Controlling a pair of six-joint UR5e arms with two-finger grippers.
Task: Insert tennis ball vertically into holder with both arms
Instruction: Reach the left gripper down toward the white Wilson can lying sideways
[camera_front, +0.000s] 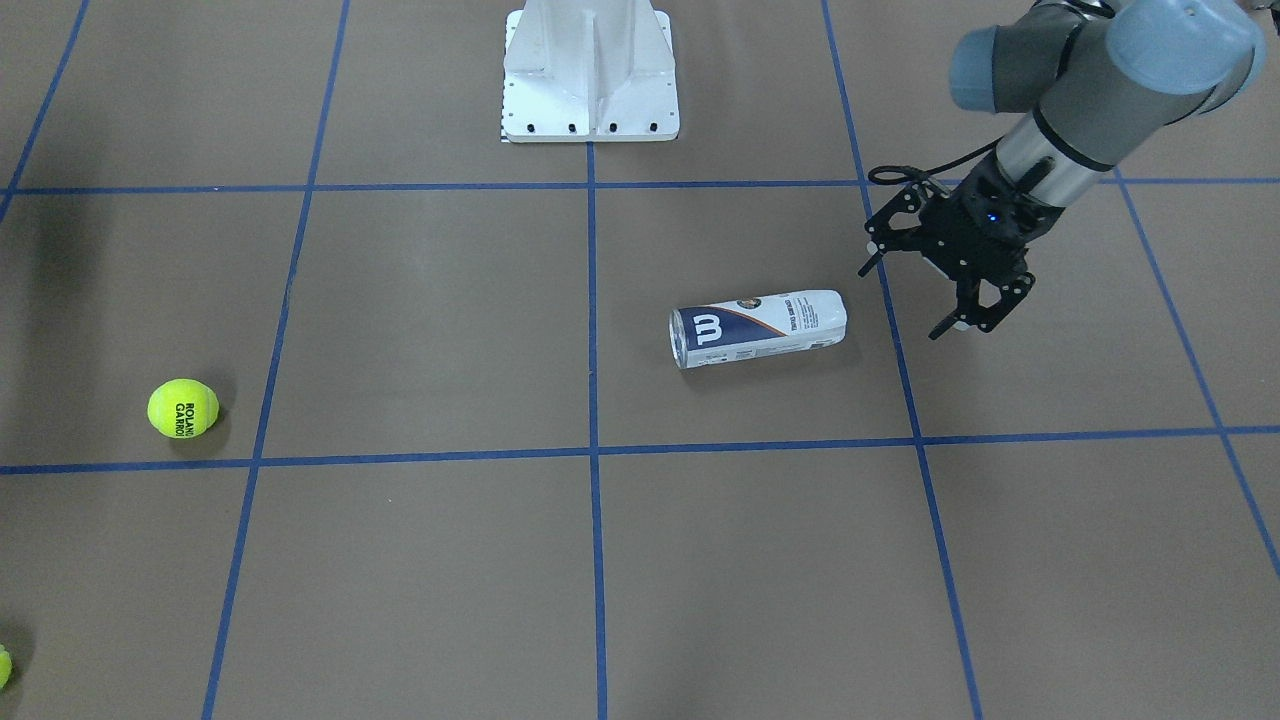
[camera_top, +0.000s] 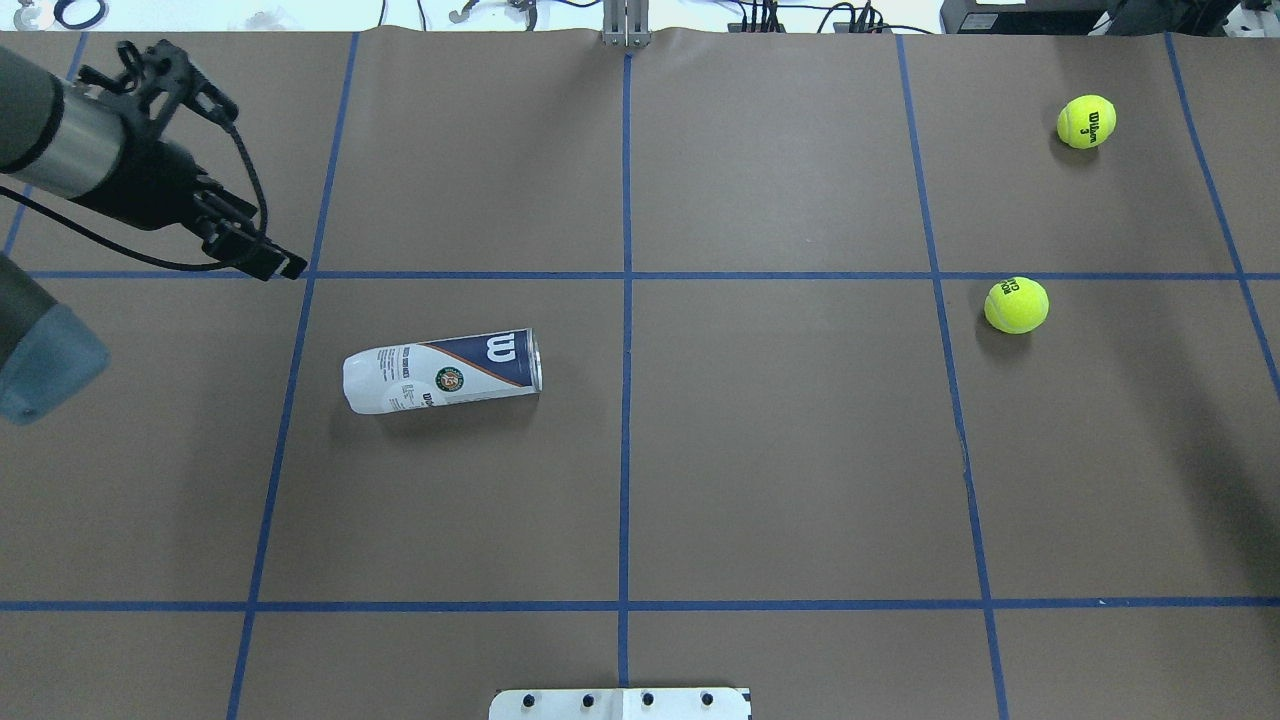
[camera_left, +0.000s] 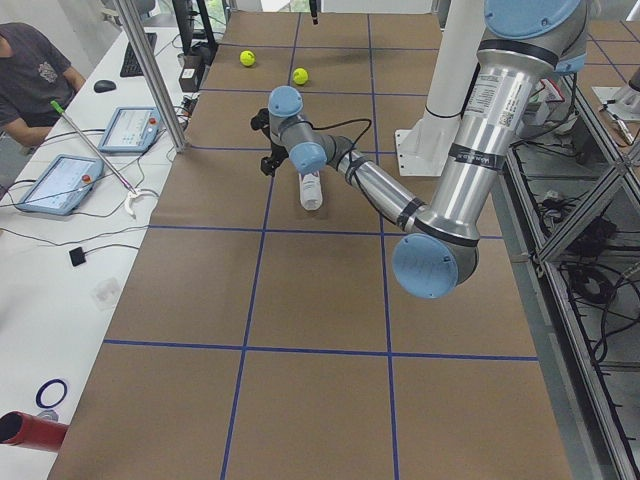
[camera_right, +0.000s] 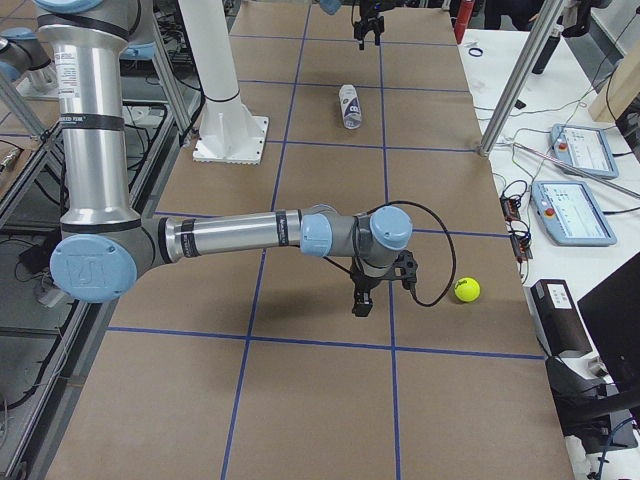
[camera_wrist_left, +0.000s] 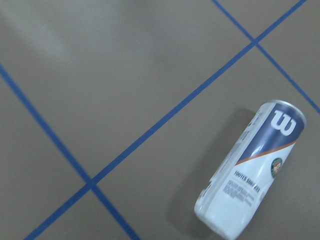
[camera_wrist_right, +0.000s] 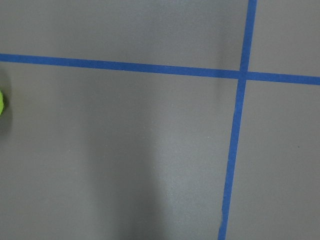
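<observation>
The silver rim (camera_front: 678, 340) goes around the holder's navy end (camera_front: 758, 329). The holder will show an empty opening there when I turn it upright.
The holder (camera_top: 442, 372), a clear can with a white and navy label, lies on its side left of the table's middle, its silver rim toward the centre line. It also fills the lower right of the left wrist view (camera_wrist_left: 252, 172). My left gripper (camera_front: 903, 302) hovers open and empty just beyond the can's closed end, apart from it. The tennis ball (camera_top: 1016, 305) with black ROLAND GARROS print rests far off on the right half (camera_front: 183, 408). My right gripper (camera_right: 361, 303) hangs fingers-down over that side, open.
A second yellow-green ball (camera_top: 1086, 121) with Wilson print lies at the far right. The white pedestal base (camera_front: 590, 70) stands at the robot's edge. A side bench with tablets (camera_left: 60, 180), a metal post (camera_left: 150, 75) and a seated person (camera_left: 30, 70) border the far side.
</observation>
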